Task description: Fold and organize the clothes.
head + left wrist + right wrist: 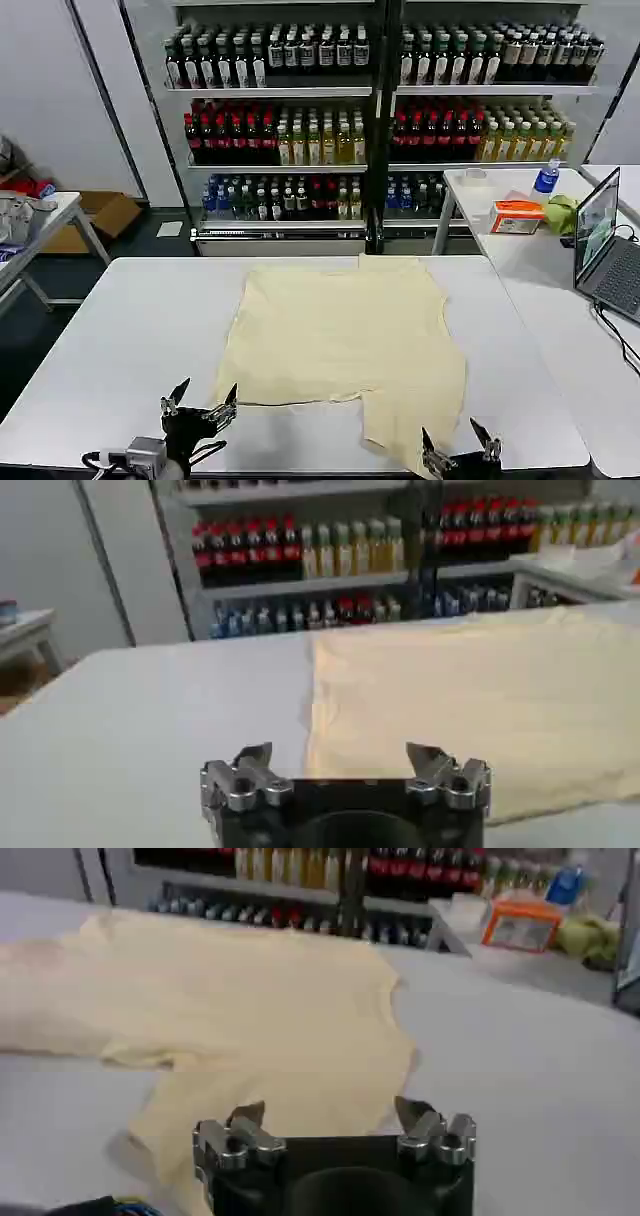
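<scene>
I expect the flap to fold inward together with the shirt's limp near edge when I lift and fold the shirt, because that edge runs straight into the flap.
The clothes, a pale cream-yellow T-shirt, lies spread on the white table, unfolded, with one sleeve reaching the front edge at the right. My left gripper hovers open at the table's front edge, just before the shirt's near left corner. Over the shirt's near right sleeve hangs my right gripper, open. Neither gripper has anything between its fingers.
Shelves of bottles stand behind the table. To the right, a side table carries a laptop, an orange box, a blue-capped bottle and a yellow-green cloth. A cardboard box sits on the floor at left.
</scene>
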Controlling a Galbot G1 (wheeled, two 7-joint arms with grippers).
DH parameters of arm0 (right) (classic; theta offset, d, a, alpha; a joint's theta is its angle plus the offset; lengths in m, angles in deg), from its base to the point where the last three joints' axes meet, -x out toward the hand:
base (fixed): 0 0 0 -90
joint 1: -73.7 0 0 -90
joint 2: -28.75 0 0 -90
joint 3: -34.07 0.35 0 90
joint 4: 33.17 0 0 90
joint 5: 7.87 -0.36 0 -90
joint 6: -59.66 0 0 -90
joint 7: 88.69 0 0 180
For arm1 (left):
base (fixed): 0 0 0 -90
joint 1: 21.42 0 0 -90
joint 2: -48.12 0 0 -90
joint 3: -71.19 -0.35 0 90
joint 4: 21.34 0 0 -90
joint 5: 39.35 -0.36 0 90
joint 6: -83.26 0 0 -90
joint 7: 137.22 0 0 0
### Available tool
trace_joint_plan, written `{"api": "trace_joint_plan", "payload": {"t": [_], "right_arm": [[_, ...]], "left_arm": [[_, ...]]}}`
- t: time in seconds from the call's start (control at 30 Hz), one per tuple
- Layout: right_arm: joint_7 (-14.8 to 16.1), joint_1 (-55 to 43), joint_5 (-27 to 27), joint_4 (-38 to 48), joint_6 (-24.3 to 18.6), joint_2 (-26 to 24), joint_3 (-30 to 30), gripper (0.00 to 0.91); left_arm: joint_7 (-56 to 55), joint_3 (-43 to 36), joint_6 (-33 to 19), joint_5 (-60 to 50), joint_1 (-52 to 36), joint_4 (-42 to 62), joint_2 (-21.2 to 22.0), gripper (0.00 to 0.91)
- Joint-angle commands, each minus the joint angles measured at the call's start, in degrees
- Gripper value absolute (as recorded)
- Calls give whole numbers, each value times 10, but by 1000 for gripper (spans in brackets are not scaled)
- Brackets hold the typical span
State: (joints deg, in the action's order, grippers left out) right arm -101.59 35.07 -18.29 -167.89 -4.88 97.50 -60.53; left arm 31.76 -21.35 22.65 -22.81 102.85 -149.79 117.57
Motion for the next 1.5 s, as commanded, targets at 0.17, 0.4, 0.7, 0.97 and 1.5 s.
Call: {"api": "trace_joint_plan", "payload": {"t": [0.17,0.4,0.7,0.97,1.5], "right_arm": [[0,20,18,19,-15,6,-24,907],[-1,4,22,36,-10,11,-44,907],[-5,-2,-4,50,2,12,-46,322],[-5,1,-13,49,1,13,-48,0],[-2,15,-14,-13,-35,4,-23,0]], "left_arm": [[-10,-31,28,32,-82,96,-16,907],[-8,-45,27,37,-102,122,-15,907],[-2,-52,21,48,-93,127,-18,10],[-2,-48,21,62,-79,119,-15,10],[10,2,-12,101,-33,23,-8,10]]}}
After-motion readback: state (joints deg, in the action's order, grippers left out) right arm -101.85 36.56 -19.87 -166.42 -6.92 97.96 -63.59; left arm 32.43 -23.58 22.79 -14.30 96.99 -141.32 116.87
